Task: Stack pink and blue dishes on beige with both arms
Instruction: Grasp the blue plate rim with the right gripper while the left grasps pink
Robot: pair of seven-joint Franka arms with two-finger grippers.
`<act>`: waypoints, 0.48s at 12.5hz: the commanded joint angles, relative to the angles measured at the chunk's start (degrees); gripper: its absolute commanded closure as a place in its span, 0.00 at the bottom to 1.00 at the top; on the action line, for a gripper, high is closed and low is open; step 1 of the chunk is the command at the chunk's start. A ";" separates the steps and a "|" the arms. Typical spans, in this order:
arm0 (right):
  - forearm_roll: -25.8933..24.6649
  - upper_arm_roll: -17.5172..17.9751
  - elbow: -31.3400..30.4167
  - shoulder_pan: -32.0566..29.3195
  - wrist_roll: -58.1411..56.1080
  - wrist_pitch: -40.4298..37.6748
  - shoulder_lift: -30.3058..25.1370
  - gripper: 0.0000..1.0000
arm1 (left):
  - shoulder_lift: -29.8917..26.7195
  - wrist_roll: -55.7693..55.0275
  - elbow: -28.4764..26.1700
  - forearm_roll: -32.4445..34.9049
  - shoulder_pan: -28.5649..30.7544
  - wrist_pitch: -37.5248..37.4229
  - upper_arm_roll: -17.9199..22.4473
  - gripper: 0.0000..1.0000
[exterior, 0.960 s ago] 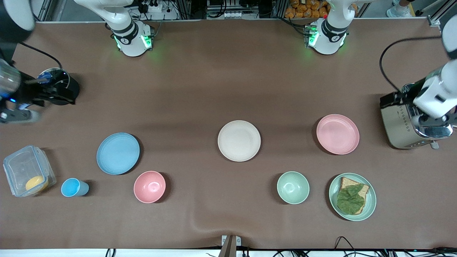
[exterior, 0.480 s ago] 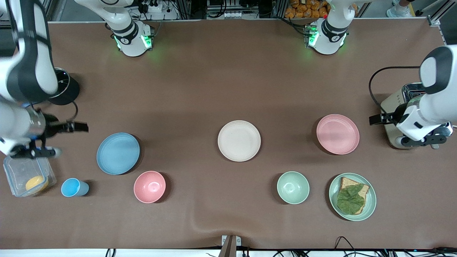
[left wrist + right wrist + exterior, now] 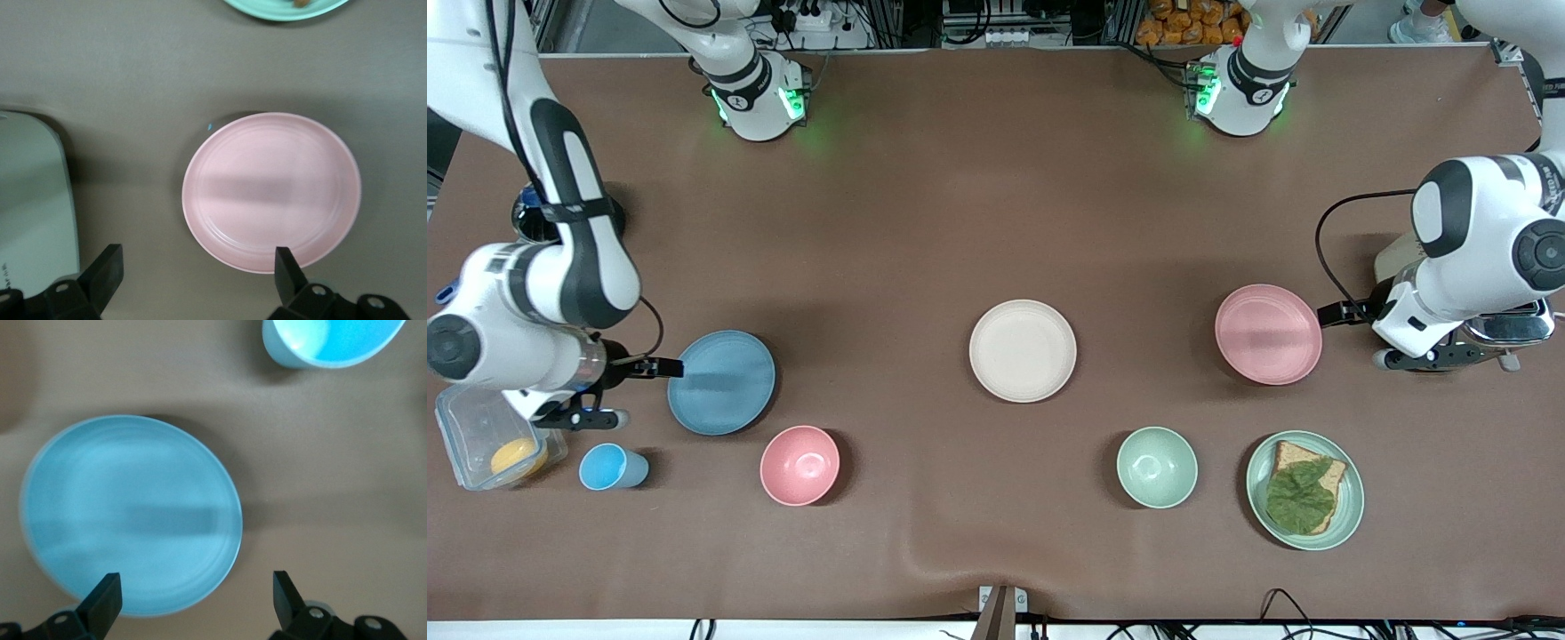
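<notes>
The blue plate [image 3: 721,382] will cover the other plates when I stack it on top, because the blue, pink and beige plates [image 3: 1022,351] look equally wide.
The light blue plate [image 3: 721,382] lies toward the right arm's end of the table. The cream-beige plate [image 3: 1023,350] is in the middle and the pale pink plate [image 3: 1268,334] toward the left arm's end. My right gripper [image 3: 627,391] hangs open just off the blue plate's rim, beside the blue cup. In the right wrist view the blue plate [image 3: 130,513] fills the space ahead of the open right gripper [image 3: 196,592]. My left gripper [image 3: 1369,336] is open between the pink plate and the toaster. The left wrist view shows the pink plate [image 3: 272,190] ahead of the left gripper [image 3: 197,270].
A small blue cup [image 3: 611,467], pink bowl [image 3: 799,465], green bowl [image 3: 1157,467] and green plate with toast and lettuce [image 3: 1304,490] line the nearer side. A clear box [image 3: 480,436] sits at the right arm's end, the toaster [image 3: 1512,327] at the left arm's end.
Both arms have swung inward and come down. The right gripper went from the table's edge to the blue plate's rim. The left gripper went from over the toaster to beside the pink plate.
</notes>
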 commanded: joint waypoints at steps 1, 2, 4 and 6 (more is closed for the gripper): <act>0.29 0.59 -2.88 -1.10 -0.12 2.84 0.88 0.00 | 3.25 -0.64 -0.23 0.68 1.56 2.60 -0.40 0.00; 0.38 0.59 -2.97 -1.54 -0.12 3.72 2.73 0.00 | 4.48 -0.55 -0.32 0.77 2.26 3.91 -0.49 0.00; 0.38 0.68 -2.79 -2.25 -0.12 3.99 4.85 0.00 | 7.55 -0.38 -0.23 0.77 2.88 5.76 -0.58 0.00; 0.38 0.68 -2.70 -2.34 -0.12 5.21 5.99 0.00 | 10.10 -0.47 -0.40 0.68 2.97 8.13 -0.58 0.00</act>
